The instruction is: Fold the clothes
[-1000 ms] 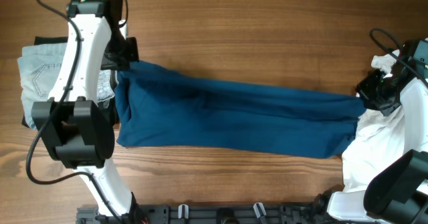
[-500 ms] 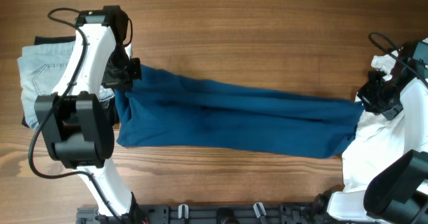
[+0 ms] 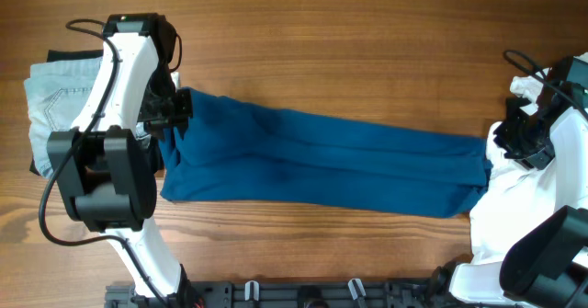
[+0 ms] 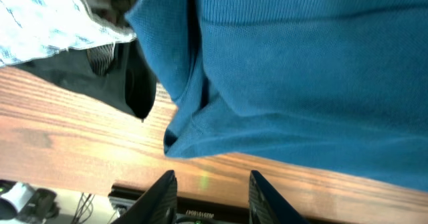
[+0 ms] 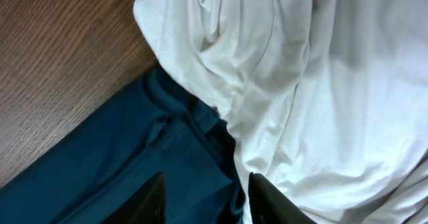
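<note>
I need to pull the dark blue shirt's end beside the pale denim straight with my left gripper, because it is bunched up, before my right gripper folds the other end inward.
The dark blue shirt lies as a long folded band across the table, from the left arm to the right arm. My left gripper hovers over its left end, jaws open with nothing between them; the blue cloth lies beyond the fingertips. My right gripper is at the band's right end, open above the blue cloth, beside a white garment. Neither gripper holds the shirt.
Pale denim on a black garment is stacked at the far left, partly under the left arm. The white garment is heaped at the right edge. The table's front edge is well away from the left gripper.
Both grippers have opened and let go of the blue shirt's ends. The band has settled flat, and the left gripper has shifted a little toward the front.
</note>
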Robot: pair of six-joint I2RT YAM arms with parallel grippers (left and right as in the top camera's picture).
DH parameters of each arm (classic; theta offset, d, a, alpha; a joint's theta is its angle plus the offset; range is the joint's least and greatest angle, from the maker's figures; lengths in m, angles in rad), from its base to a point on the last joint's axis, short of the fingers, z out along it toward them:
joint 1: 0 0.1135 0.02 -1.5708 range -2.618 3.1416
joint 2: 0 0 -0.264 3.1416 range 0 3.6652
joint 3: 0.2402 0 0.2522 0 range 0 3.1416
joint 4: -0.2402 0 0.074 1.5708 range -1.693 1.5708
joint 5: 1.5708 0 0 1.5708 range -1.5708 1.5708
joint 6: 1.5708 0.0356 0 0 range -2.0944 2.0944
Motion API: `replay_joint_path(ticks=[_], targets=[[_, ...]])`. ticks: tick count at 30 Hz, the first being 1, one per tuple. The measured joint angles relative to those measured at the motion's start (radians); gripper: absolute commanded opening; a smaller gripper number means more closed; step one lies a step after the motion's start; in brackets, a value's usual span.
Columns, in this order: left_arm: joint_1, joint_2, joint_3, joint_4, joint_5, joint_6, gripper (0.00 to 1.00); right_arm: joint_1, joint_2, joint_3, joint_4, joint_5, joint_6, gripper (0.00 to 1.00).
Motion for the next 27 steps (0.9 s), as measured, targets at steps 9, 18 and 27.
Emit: replay_joint_path(ticks=[9,18,27], targets=[[0.000,-0.001,-0.002,0.151,0.014,0.000,0.35,-0.001,0.000,-0.001,0.145,-0.193,-0.050,0.59],[-0.020,-0.004,-0.121,0.442,0.137,0.042,0.04,-0.001,0.000,-0.003,0.239,-0.552,-0.121,0.61],[-0.040,-0.042,-0.400,0.775,0.159,0.032,0.04,-0.001,0.000,-0.003,0.225,-0.537,-0.122,0.67]])
